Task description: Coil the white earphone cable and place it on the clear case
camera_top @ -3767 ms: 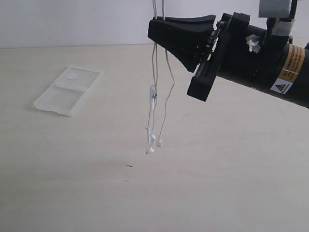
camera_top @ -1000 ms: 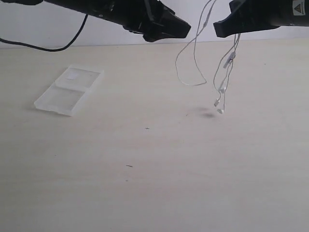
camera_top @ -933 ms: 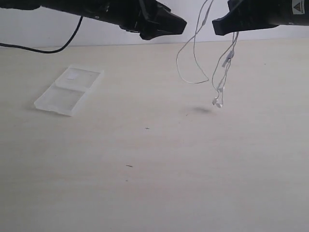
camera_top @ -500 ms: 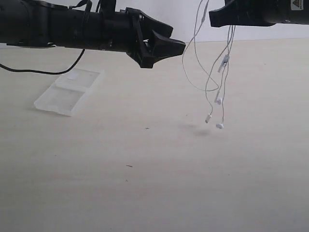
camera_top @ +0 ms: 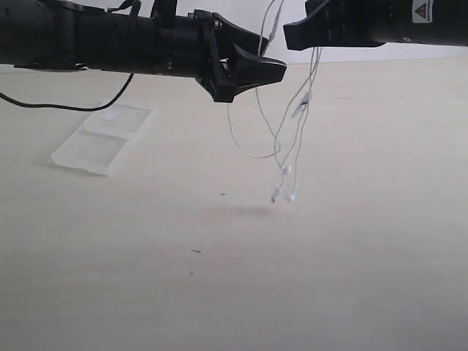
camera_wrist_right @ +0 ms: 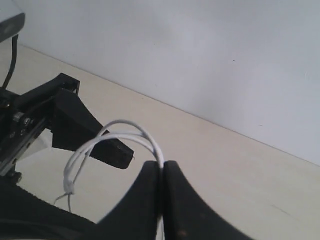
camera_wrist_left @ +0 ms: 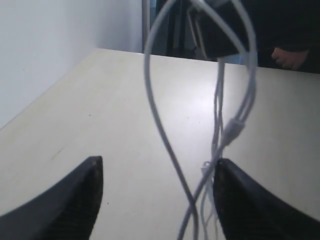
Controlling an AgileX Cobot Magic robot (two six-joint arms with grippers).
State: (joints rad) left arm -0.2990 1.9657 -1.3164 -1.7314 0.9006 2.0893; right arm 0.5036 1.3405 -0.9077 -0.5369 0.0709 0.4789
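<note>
Parts of the earphone cable (camera_top: 302, 107) hang past the fingers of my open left gripper. My right gripper should stay still while my left gripper gathers them (camera_top: 313, 73) below it.
The white earphone cable (camera_top: 253, 155) hangs in loops above the table, earbuds (camera_top: 290, 197) lowest, the inline remote (camera_top: 299, 108) partway up. My right gripper (camera_top: 289, 36) is shut on its upper part at the top of the exterior view; the right wrist view shows the cable (camera_wrist_right: 121, 122) arching out of the closed right gripper (camera_wrist_right: 162, 166). My left gripper (camera_top: 272, 64) reaches in from the left and is open. In the left wrist view the cable strands (camera_wrist_left: 148, 90) hang between the fingers of the left gripper (camera_wrist_left: 157, 161), close to one finger (camera_wrist_left: 240, 200). The clear case (camera_top: 102, 137) lies flat at the left.
A white wall (camera_top: 219, 6) runs along the table's far edge. A black lead (camera_top: 66, 104) droops from the left arm above the case. The left gripper's finger (camera_wrist_right: 95, 137) shows in the right wrist view. A dark speck (camera_top: 195, 251) marks the tabletop.
My right gripper has carried the dangling cable leftward, so its strands now hang between the left gripper's open fingers. The left arm has stayed about where it was half a second ago.
</note>
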